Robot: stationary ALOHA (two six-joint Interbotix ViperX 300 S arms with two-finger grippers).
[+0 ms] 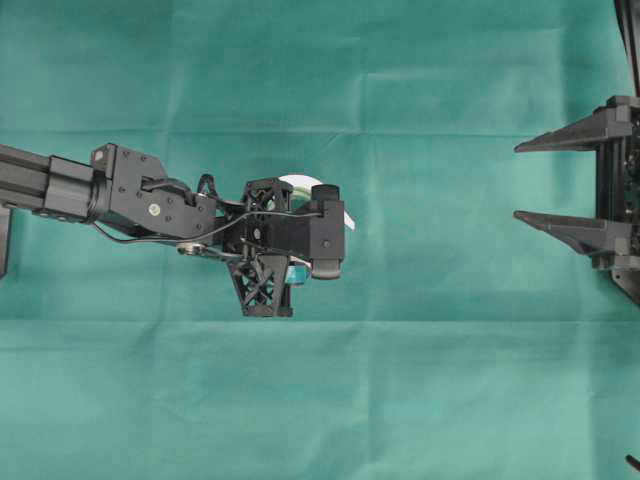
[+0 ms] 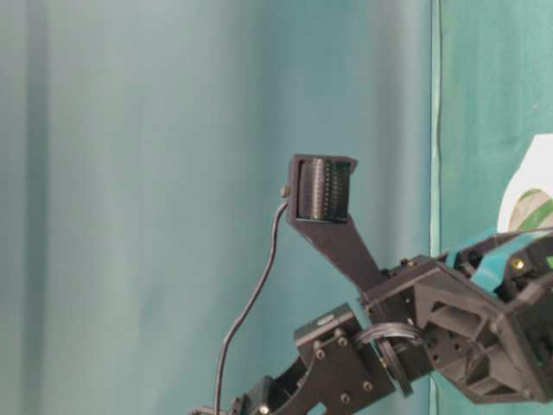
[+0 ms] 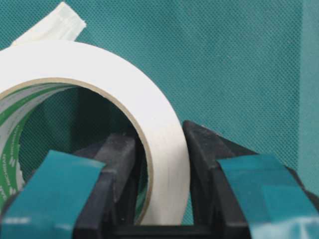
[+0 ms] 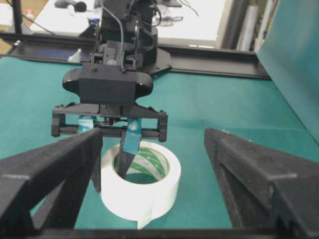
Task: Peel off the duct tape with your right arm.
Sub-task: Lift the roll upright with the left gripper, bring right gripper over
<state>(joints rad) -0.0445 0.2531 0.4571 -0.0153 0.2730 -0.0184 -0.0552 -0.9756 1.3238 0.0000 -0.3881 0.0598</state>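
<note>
The duct tape's loose tab [image 4: 146, 216] sticks out from the outside of the roll. So the duct tape will unwind in one long, unbroken piece when I pull.
The duct tape [image 4: 142, 185], a wide white roll with a green-printed core, lies flat on the green cloth. A loose tab [image 4: 145, 219] sticks out on the side facing the right arm. My left gripper [image 3: 157, 135] is shut on the roll's wall, one teal-strip finger [image 4: 125, 149] down inside the core and the other outside. From overhead the left gripper [image 1: 295, 262] hides most of the duct tape [image 1: 300, 184]. My right gripper [image 1: 520, 182] stands open well to the right of the roll. In its wrist view the right gripper [image 4: 153, 135] frames the roll between its black fingers [image 4: 55, 169] with the left gripper clamped on it.
Green cloth [image 1: 430, 380] covers the table. The left arm [image 1: 130, 195] stretches in from the left edge. Its base [image 4: 130, 30] and a dark rail [image 4: 214, 64] lie at the far side. At table level only the left wrist [image 2: 449, 337] and an edge of the roll [image 2: 536, 186] show.
</note>
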